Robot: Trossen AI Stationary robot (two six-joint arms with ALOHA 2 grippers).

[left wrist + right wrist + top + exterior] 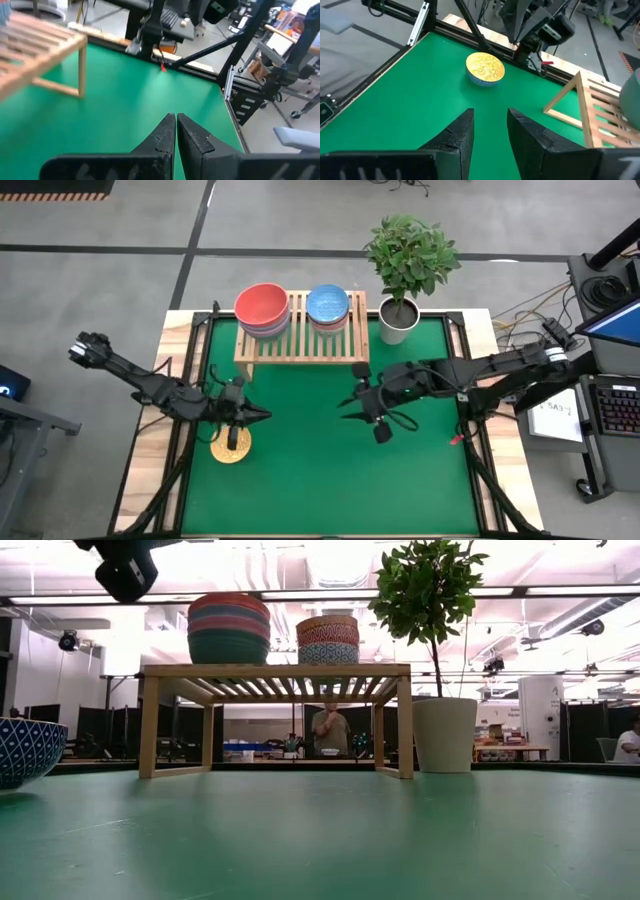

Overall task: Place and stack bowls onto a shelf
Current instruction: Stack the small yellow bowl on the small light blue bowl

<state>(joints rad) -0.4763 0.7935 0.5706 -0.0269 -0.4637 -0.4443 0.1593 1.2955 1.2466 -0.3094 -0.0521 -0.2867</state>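
Observation:
I should use my left gripper to take the yellow bowl (225, 449) by its rim and stack it on the blue bowl (327, 303), because the yellow bowl sits across the mat from my right gripper.
The light-wood shelf (300, 345) stands at the table's far side on its side legs. Two stacks of bowls rest on its slatted top: larger plain ones with a red bowl (262, 306) uppermost, and smaller patterned ones with a blue bowl (328, 304) uppermost. One small bowl (231, 446), yellow inside and blue-patterned outside, sits upright on the green mat at the left. My left gripper (264, 415) is shut and empty, just beyond that bowl's far right. My right gripper (490, 112) is open and empty above mid-table, pointing toward the yellow bowl (485, 68).
A white pot with a leafy plant (399, 320) stands right of the shelf at the far edge. The green mat (330, 480) stretches in front of the shelf toward the near edge. People show in the room beyond, seen under the shelf (275, 670).

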